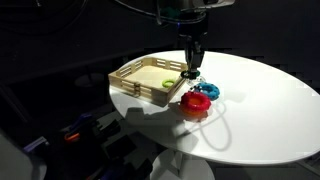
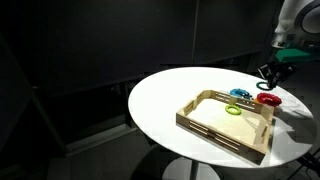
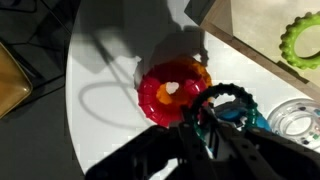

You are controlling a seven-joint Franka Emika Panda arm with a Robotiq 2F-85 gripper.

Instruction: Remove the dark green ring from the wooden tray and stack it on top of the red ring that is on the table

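Note:
My gripper should go on toward the red ring's middle [image 3: 172, 92] and let go there, because the dark green ring is clear of the tray and overlaps the red ring's edge [image 3: 201, 92].
My gripper [image 3: 205, 115] is shut on the dark green ring [image 3: 238, 93] and holds it above the table [image 1: 260, 110], just beside the red ring [image 3: 160, 95] and partly over its edge. The red ring lies on an orange ring on the white table next to the wooden tray [image 1: 135, 78], with something orange and white in its hole. In both exterior views the gripper [image 1: 190, 72] [image 2: 270, 73] hangs over the red ring [image 1: 197, 103] [image 2: 268, 99], near the tray's [image 2: 215, 125] corner.
A yellow-green ring [image 1: 165, 82] [image 3: 303, 42] lies inside the tray. A blue ring [image 1: 210, 92] [image 3: 258, 118] lies on the table touching the red ring. A pale whitish ring [image 3: 295, 120] lies beside the blue one. The table edge is close behind the rings.

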